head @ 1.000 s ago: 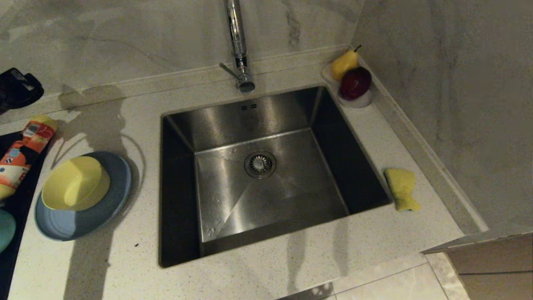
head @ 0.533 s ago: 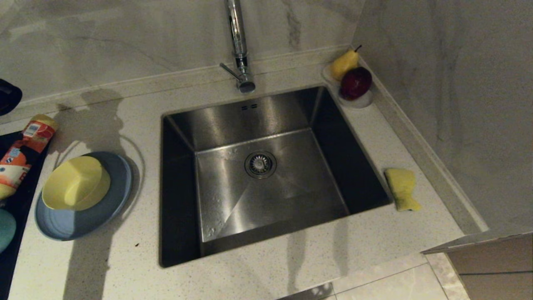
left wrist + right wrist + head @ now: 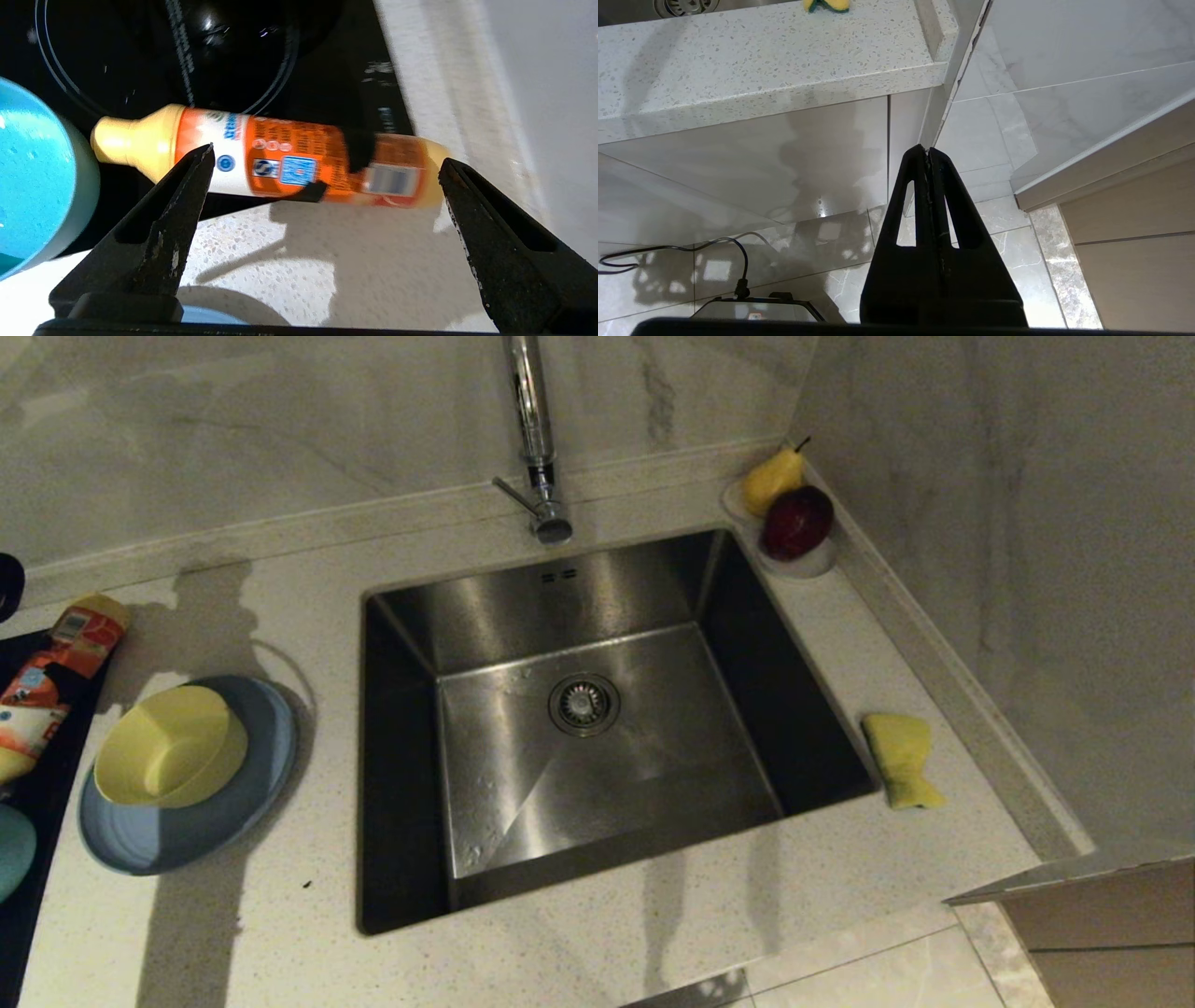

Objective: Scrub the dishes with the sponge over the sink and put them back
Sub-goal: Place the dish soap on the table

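Note:
The orange bottle runs lengthwise from one finger of the robot's left gripper to the other, so that gripper should turn and close across the bottle's neck end.
A pale-yellow bowl rests on the light-blue plate left of the steel sink. At the far left edge the teal bowl peeks in; it also shows in the left wrist view. The yellow sponge lies on the counter right of the sink, its green side visible in the right wrist view. My left gripper is open and empty above the counter beside an orange bottle. My right gripper hangs shut in front of the counter, over the floor.
The orange bottle lies on a black hob at the left. A chrome tap rises behind the sink. A pear and a dark red fruit sit on a white dish in the back right corner. Walls close in behind and right.
The dark left arm at the upper left edge of the head view has slid out leftward, leaving only a sliver. Its shadow on the counter shifted. Dishes and sponge have not moved.

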